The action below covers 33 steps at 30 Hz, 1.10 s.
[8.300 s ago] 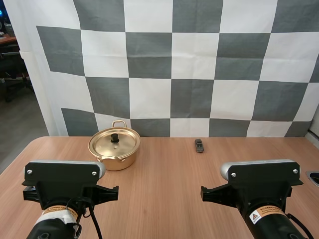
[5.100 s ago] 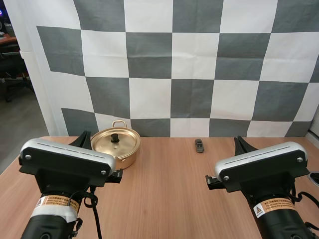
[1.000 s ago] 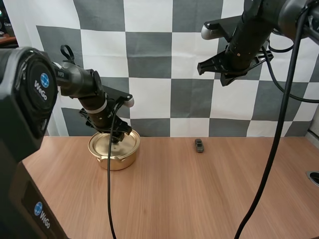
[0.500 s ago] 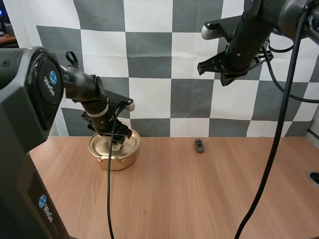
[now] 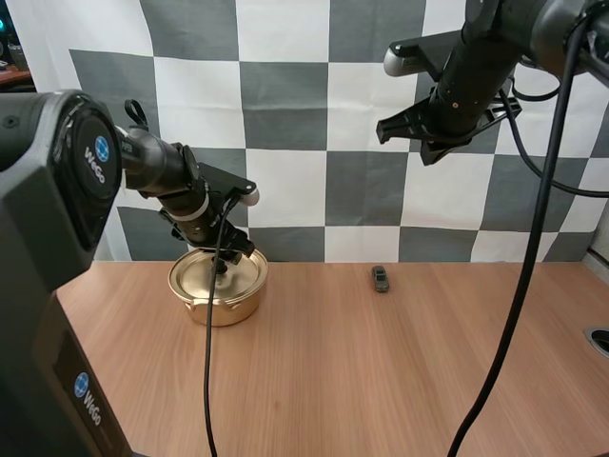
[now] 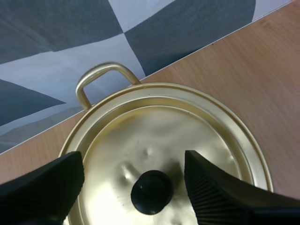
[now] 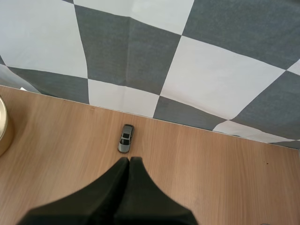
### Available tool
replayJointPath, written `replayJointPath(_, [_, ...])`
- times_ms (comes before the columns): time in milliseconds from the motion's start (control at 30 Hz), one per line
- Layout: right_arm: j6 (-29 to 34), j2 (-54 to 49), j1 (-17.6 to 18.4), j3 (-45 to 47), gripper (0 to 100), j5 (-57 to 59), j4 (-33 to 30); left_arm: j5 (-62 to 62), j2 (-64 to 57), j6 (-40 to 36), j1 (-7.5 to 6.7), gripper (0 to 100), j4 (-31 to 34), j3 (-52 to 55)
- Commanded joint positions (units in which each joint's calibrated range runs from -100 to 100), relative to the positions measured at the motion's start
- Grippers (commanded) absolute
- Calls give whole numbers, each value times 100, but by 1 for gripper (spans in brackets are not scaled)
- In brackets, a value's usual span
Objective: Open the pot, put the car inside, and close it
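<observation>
The looped handle [image 6: 105, 67] is outside the lid's round rim [image 5: 197, 276], so when the robot lifts the knob, the lid will come away and the pot will stay standing.
A golden pot [image 5: 217, 288] with its lid on stands at the table's back left. The lid [image 6: 159, 140] carries a black knob [image 6: 151, 191]. My left gripper [image 5: 225, 266] hovers just over the lid, open, its fingers [image 6: 211, 190] standing either side of the knob without touching it. A small grey toy car [image 5: 381, 278] lies on the table near the back, right of the pot; the right wrist view shows the car [image 7: 125, 138] just beyond my right gripper [image 7: 129, 161], which is shut on nothing and held high above the table [image 5: 447, 143].
The wooden table [image 5: 362, 371] stretches wide in front of the pot and car. A looped pot handle [image 6: 101, 82] points toward the backdrop. A round dark fitting [image 5: 599, 339] sits at the table's right edge.
My left gripper has dropped closer to the lid and its knob over the last second. The right arm has stayed where it was over the last second, after rising from low at the front.
</observation>
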Motion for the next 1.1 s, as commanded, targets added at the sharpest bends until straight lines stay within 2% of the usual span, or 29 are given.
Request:
replayJointPath(0, [0, -1, 3, -4, 0, 4, -2, 57, 57, 0, -6, 100, -16, -5])
replayJointPath(233, [0, -1, 3, -4, 0, 4, -2, 411, 488, 0, -6, 100, -16, -5])
replayJointPath(667, [0, -1, 3, -4, 0, 4, 18, 931, 512, -10, -6, 100, 14, -5])
replayJointPath(700, [0, -1, 3, -4, 0, 4, 18, 960, 512, -43, -6, 86, 70, -5])
replayJointPath(733, [0, -1, 3, -4, 0, 4, 18, 976, 512, -151, -6, 67, 121, -5])
replayJointPath(800, [0, -1, 3, -4, 0, 4, 18, 976, 500, -459, -6, 14, 282, -5])
replayJointPath(833, [0, -1, 3, -4, 0, 4, 18, 976, 500, -602, -6, 0, 387, -5])
replayJointPath(1067, [0, -1, 3, -4, 0, 4, 18, 975, 404, -669, -6, 0, 478, -7])
